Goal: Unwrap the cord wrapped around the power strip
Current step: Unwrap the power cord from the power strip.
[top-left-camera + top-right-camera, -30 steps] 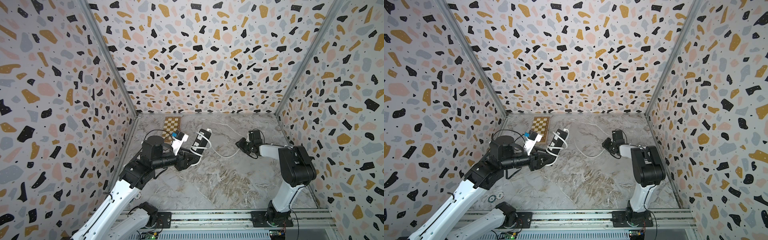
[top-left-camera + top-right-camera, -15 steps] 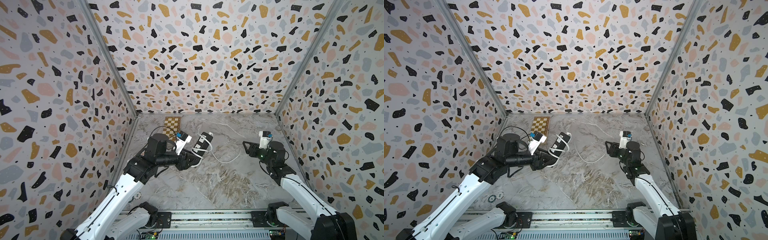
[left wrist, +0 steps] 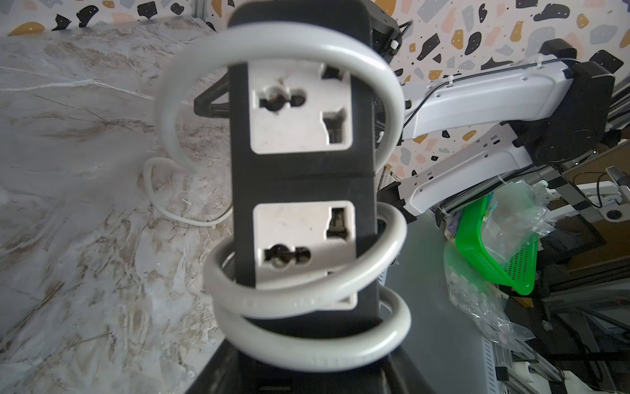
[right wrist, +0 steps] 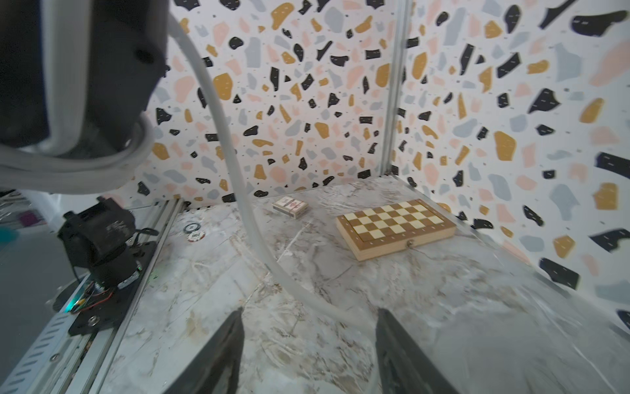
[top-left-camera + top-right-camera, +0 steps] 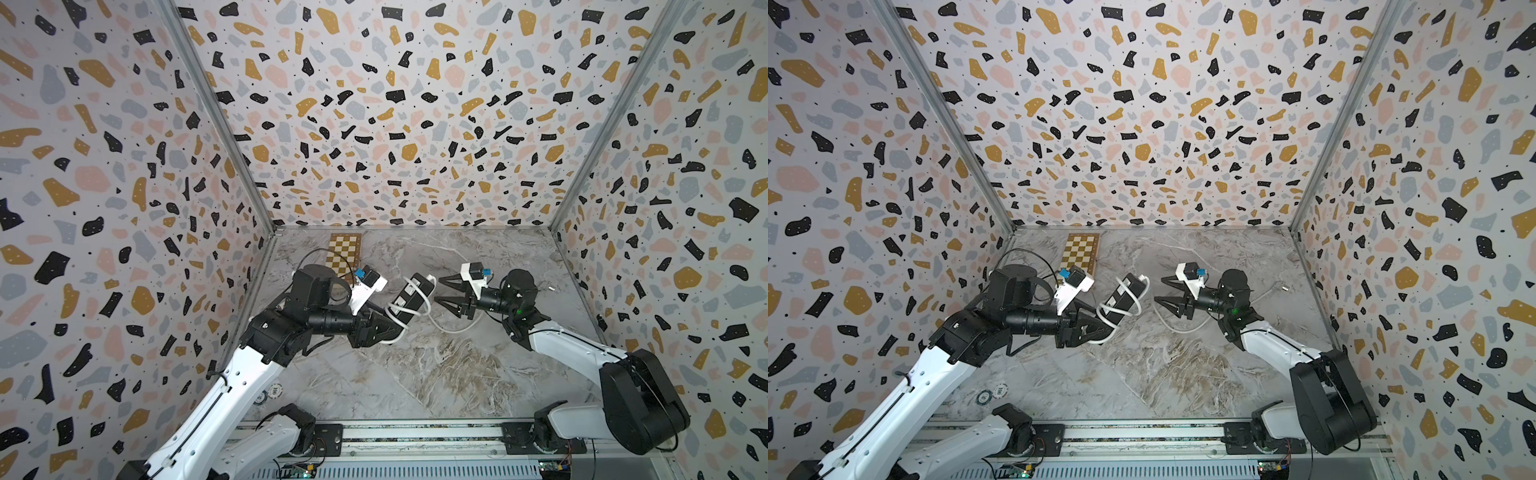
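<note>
A wide loop of cord (image 3: 283, 31) goes around the power strip's far end, so my left gripper should pull the power strip back while my right gripper pulls the hanging cord (image 4: 308, 299).
The black power strip (image 5: 409, 297) (image 5: 1121, 297) hangs tilted above the marble table, and my left gripper (image 5: 388, 328) (image 5: 1100, 328) is shut on its near end. The white cord (image 5: 453, 330) (image 5: 1177, 328) winds round the strip in loose turns, then trails in a loop over the table. The left wrist view shows the power strip (image 3: 303, 177) with both white socket faces and the cord (image 3: 283, 44) coiled round it. My right gripper (image 5: 437, 289) (image 5: 1158, 290) (image 4: 310, 312) is open just right of the strip's far end. It holds nothing. The cord (image 4: 231, 153) drops past it.
A brown-and-cream chequered board (image 5: 344, 253) (image 4: 395, 228) lies at the back left. A small card box (image 4: 289, 206) sits by the left wall. Two poker chips (image 5: 270, 392) (image 5: 992, 395) lie near the left arm's base, by the front rail (image 5: 415, 434).
My right gripper has swung left, from the back right to just beside the strip's far end, and its jaws have widened. The left gripper keeps hold of the raised strip.
</note>
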Tool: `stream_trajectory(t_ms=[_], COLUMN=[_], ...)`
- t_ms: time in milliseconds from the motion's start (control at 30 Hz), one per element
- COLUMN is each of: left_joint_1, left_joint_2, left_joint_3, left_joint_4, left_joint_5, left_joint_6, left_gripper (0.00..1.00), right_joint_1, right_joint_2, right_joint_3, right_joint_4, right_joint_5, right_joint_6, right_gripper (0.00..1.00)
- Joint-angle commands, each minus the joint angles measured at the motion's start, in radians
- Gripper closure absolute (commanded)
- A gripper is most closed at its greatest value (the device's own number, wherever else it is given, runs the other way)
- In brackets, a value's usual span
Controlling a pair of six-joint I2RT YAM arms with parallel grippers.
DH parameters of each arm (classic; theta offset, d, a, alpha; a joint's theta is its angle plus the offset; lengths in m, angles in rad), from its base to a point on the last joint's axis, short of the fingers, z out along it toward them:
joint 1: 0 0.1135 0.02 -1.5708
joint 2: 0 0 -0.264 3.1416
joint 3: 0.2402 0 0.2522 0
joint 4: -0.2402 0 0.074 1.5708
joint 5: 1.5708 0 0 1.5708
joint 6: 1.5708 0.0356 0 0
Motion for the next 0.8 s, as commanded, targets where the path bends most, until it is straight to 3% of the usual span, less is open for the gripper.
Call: stream_trajectory(t_ms=[0, 133, 233, 333, 500, 633, 767], left_joint_1=[0.007, 0.007, 0.007, 0.007, 0.007, 0.007, 0.007], left_joint_2=[-0.007, -0.011, -0.012, -0.021, -0.084, -0.117, -0.117], left_joint_3=[0.029, 0.032, 0.030, 0.032, -0.018, -0.065, -0.077], left_joint_4=[0.054, 0.046, 0.045, 0.025, 0.017, 0.040, 0.039], left_joint_5=[0.058, 0.055, 0.059, 0.058, 0.037, 0.047, 0.034], left_joint_6=[0.026, 0.030, 0.030, 0.029, 0.002, -0.031, -0.029], left_gripper=[1.00, 1.00, 1.00, 1.00, 1.00, 1.00, 1.00], right_joint_1=[0.032, 0.065, 0.076, 0.079, 0.082, 0.070, 0.066], right_joint_2=[0.036, 0.113, 0.176, 0.234, 0.251, 0.198, 0.100], right_joint_3=[0.076, 0.111, 0.137, 0.167, 0.209, 0.261, 0.356], right_joint_4=[0.003, 0.050, 0.124, 0.217, 0.206, 0.079, -0.229], right_joint_5=[-0.088, -0.092, -0.082, -0.077, -0.070, -0.008, 0.105], right_joint_6=[-0.102, -0.077, -0.026, 0.044, 0.050, -0.006, -0.193], right_gripper=[0.37, 0.39, 0.47, 0.64, 0.92, 1.00, 1.00])
